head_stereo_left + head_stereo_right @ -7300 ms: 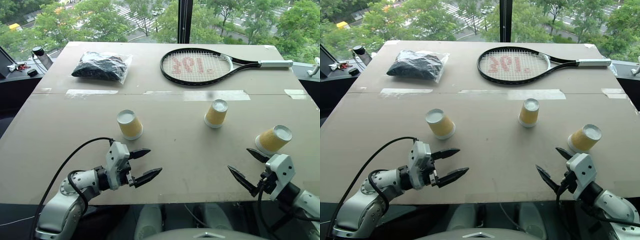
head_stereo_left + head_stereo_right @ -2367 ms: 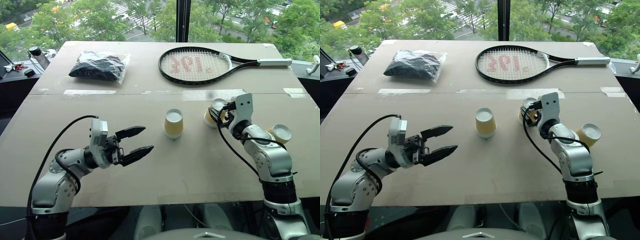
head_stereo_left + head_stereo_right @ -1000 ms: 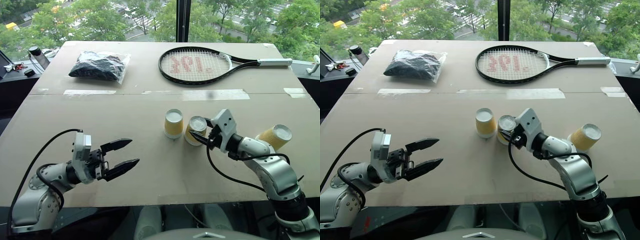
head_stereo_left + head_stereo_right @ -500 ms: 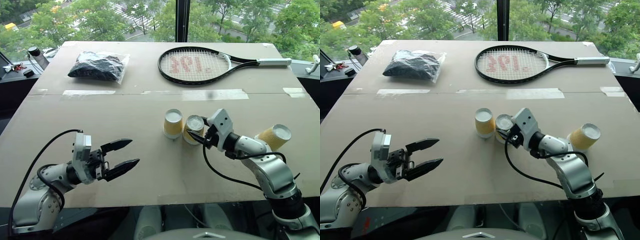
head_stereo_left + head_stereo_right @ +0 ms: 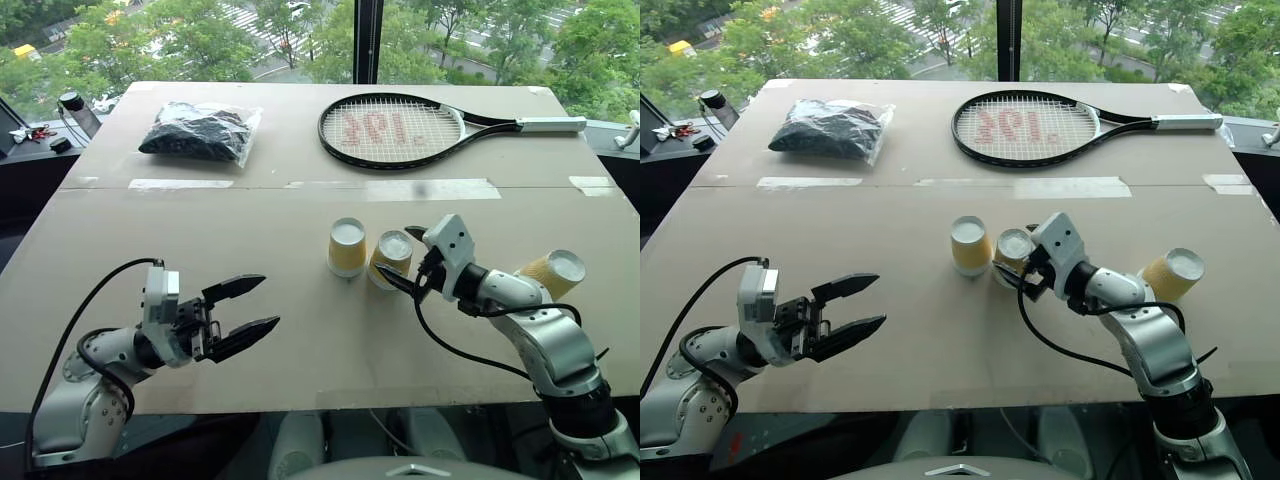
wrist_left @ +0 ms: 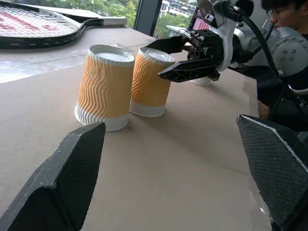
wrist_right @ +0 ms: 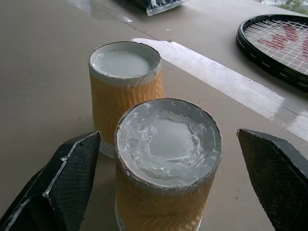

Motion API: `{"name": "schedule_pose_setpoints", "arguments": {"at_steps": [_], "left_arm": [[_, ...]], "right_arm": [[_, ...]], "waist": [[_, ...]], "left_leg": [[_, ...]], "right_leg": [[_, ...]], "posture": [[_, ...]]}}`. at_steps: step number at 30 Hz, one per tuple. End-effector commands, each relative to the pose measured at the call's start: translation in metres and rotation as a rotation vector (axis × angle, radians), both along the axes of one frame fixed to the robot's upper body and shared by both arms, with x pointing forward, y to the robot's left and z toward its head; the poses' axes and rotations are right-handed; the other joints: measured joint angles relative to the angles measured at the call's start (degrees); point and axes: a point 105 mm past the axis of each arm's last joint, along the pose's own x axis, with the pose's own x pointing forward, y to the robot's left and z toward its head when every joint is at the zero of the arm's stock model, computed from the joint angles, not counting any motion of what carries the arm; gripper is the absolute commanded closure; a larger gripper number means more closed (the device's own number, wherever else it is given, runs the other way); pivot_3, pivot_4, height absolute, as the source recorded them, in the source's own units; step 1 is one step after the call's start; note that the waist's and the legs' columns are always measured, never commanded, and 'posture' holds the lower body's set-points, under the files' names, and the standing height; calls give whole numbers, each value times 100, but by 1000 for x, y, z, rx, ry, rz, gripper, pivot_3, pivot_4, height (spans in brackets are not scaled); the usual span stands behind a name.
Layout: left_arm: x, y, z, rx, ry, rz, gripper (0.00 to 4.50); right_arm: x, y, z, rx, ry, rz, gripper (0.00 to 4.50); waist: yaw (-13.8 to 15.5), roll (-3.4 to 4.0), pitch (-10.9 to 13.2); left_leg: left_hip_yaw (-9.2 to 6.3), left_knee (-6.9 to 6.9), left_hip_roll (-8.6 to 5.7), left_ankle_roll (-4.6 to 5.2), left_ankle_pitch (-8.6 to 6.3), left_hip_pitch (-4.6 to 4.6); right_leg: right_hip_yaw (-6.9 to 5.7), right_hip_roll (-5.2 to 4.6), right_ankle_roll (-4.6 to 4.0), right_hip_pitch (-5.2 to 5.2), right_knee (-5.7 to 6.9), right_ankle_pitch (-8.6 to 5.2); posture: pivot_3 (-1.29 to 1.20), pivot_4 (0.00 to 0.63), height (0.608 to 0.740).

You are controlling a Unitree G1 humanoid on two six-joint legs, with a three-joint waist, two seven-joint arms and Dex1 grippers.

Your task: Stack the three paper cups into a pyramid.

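Observation:
The third cup [image 5: 554, 272] will rest across both standing cups' bases and stay upright when I lower it, because only a narrow gap [image 5: 370, 238] lies between those bases.
Two yellow ribbed paper cups stand upside down, side by side, at the middle of the table: one cup [image 5: 347, 247] on the left and a second cup [image 5: 391, 256] touching it on the right. My right gripper [image 5: 395, 252] is open, one finger on each side of the second cup [image 7: 166, 159] without pressing it. The third cup [image 5: 553, 272] stands upside down near the table's right edge, behind my right forearm. My left gripper [image 5: 268, 300] hovers open and empty over the front left of the table, well away from the cups [image 6: 105, 86].
A tennis racket [image 5: 392, 130] and a clear bag of black stuff [image 5: 200, 130] lie at the far end. Tape strips [image 5: 430, 188] run across the table's seam. Part of a person [image 6: 284, 14] sits beyond the table's right side.
My right gripper has opened and let go of the second cup, which now stands beside the first. The left arm has moved a little to the left.

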Motion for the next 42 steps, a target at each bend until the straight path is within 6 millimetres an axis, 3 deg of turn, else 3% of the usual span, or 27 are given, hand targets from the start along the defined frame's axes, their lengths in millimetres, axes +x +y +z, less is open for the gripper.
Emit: {"name": "schedule_pose_setpoints", "arguments": {"at_steps": [1, 4, 8, 11, 17, 27, 32, 35, 37, 38, 42], "left_arm": [[-2, -4, 7, -42, -70, -51, 0], [-3, -10, 7, -43, -88, -111, 0], [-4, -26, 12, -65, -52, -254, 0], [-3, -33, 15, -73, -47, -311, 0], [-1, -35, 16, -77, -44, -335, 0], [-8, -32, 15, -76, -35, -334, 0], [-8, -31, 15, -75, -34, -327, 0], [-8, -31, 14, -76, -31, -325, 0], [-8, -31, 14, -76, -29, -323, 0], [-7, -31, 14, -77, -29, -321, 0], [-6, -32, 14, -78, -30, -318, 0]], "right_arm": [[-22, -18, 45, 75, -158, -2, 22], [-25, -37, 55, 82, -190, -88, 22], [-16, -105, 49, 1, -160, -413, 22], [-18, -145, 36, -72, -125, -591, 22], [-25, -170, 14, -84, -50, -709, 22], [-19, -187, -18, -9, 78, -805, 22], [-18, -194, -20, 8, 80, -833, 22], [-19, -193, -19, 14, 75, -824, 777], [-20, -189, -14, 25, 54, -797, 1789], [-20, -186, -10, 14, 39, -780, 2044], [-16, -164, 9, 38, 3, -653, 2044]], "waist": [[0, 0, 0], [-21, -3, -2], [-16, -3, -2], [12, -3, -2], [-68, 1, -1], [-36, 3, 0], [-34, 4, 1], [-35, 4, 1], [-35, 4, 1], [-35, 4, 1], [-36, 5, 1]], "left_leg": [[1, 0, 0, 1, 0, 0], [1, 0, -1, 6, -4, 5], [0, 2, -2, 19, -11, 7], [2, 3, -5, 3, -2, 6], [5, -1, -4, 1, -1, 15], [4, 0, -3, 3, -2, 13], [1, 0, -3, 4, -2, 13], [2, 0, -3, 7, -4, 13], [3, 0, -3, 6, -4, 13], [2, 0, -3, 6, -4, 13], [3, 0, -3, 7, -4, 13]], "right_leg": [[0, 0, 0, 0, 0, 0], [-3, 2, 1, 2, 3, 0], [-1, 4, 0, 5, 6, 1], [0, 4, 1, 6, 1, 0], [19, 19, 1, 4, 4, 0], [30, 14, 2, 4, 3, 0], [32, 15, 2, 4, 4, 0], [32, 15, 2, 4, 4, 0], [32, 14, 2, 4, 3, 0], [32, 15, 2, 4, 3, 0], [33, 15, 2, 4, 3, 0]], "posture": [[0, 150, 740], [0, 150, 740], [0, 150, 740], [0, 150, 740], [0, 150, 740], [0, 150, 740], [0, 150, 740], [0, 150, 740], [0, 150, 740], [0, 150, 740], [0, 150, 740]]}}
